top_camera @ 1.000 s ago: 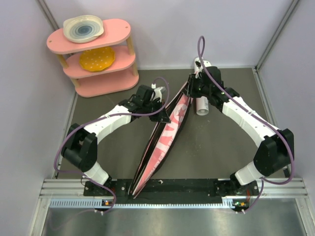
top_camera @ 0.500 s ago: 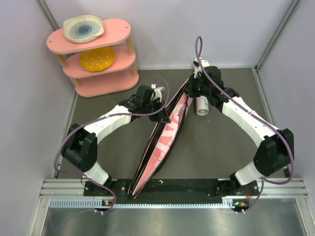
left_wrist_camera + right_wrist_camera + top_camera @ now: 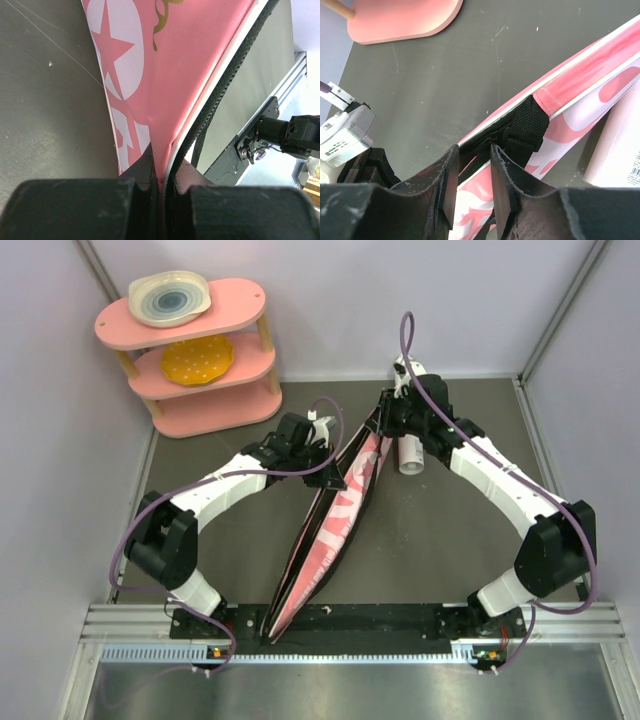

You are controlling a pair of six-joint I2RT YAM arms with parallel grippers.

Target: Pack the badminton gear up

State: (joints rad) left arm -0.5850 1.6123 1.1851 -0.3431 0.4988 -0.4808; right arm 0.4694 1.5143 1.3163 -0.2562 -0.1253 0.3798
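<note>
The zipper's pull is tucked in the bag's black fold (image 3: 481,148), ahead of my right gripper's fingers, so next I open the fingers, move back and line up with the pull (image 3: 493,137).
The long pink racket bag (image 3: 335,520) stands on its edge, running from the table's near edge to the far middle. My left gripper (image 3: 333,480) is shut on the bag's upper edge; in the left wrist view (image 3: 162,175) pink fabric and white piping (image 3: 190,60) are pinched between the fingers. My right gripper (image 3: 385,420) is at the bag's far tip. In the right wrist view (image 3: 472,172) its fingers are slightly apart over the black zipper end (image 3: 522,130). The white tube (image 3: 411,455) lies beside the bag (image 3: 620,150). Rackets and shuttlecocks are out of view.
A pink three-tier shelf (image 3: 200,370) with plates stands at the far left; its base shows in the right wrist view (image 3: 400,20). Walls close in on three sides. An aluminium rail (image 3: 350,625) runs along the near edge.
My right gripper and the bag's far tip have shifted slightly left. The left arm has not moved.
</note>
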